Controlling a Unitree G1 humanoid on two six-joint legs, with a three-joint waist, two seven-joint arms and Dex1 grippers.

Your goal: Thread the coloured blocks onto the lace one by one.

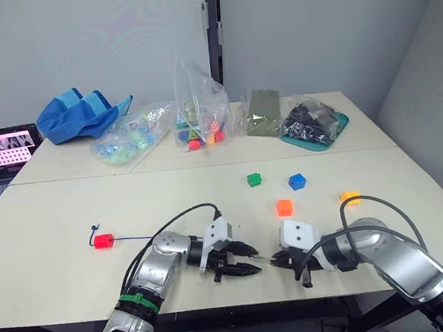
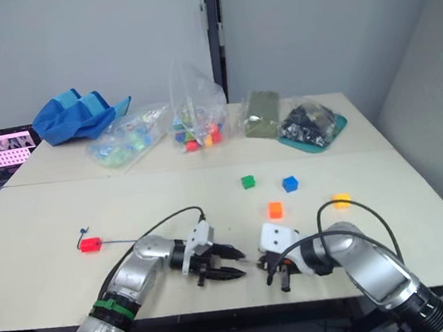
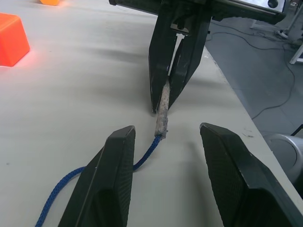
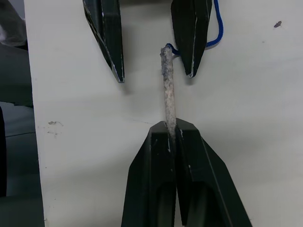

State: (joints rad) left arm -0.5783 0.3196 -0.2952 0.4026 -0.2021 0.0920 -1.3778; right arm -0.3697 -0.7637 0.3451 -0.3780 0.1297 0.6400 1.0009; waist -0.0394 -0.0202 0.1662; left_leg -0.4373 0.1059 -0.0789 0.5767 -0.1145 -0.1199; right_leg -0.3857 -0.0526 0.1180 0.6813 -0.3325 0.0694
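The lace [image 3: 57, 187] has a curve behind its straight pale tip, so the lace will bow at that spot when the robot pushes the tip into the yellow block.
The lace [image 3: 142, 158] is a thin dark blue cord with a stiff pale tip [image 4: 168, 101], lying near the table's front edge. My right gripper [image 4: 171, 125] is shut on that tip. My left gripper [image 3: 166, 128] stands open facing it, one finger on either side of the cord just behind the tip. At the lace's far left end sits a red block [image 1: 103, 241], apparently threaded beside the knot. Green [image 1: 254, 180], blue [image 1: 297, 181], orange [image 1: 284, 207] and yellow [image 1: 350, 197] blocks lie loose beyond the grippers.
Clear bags of coloured pieces [image 1: 200, 116] stand at the back beside a blue cloth [image 1: 79, 114] and a green tray [image 1: 313, 123] of dark items. A laptop [image 1: 0, 151] is at the far left. The table's front edge [image 1: 245, 299] runs just below both grippers.
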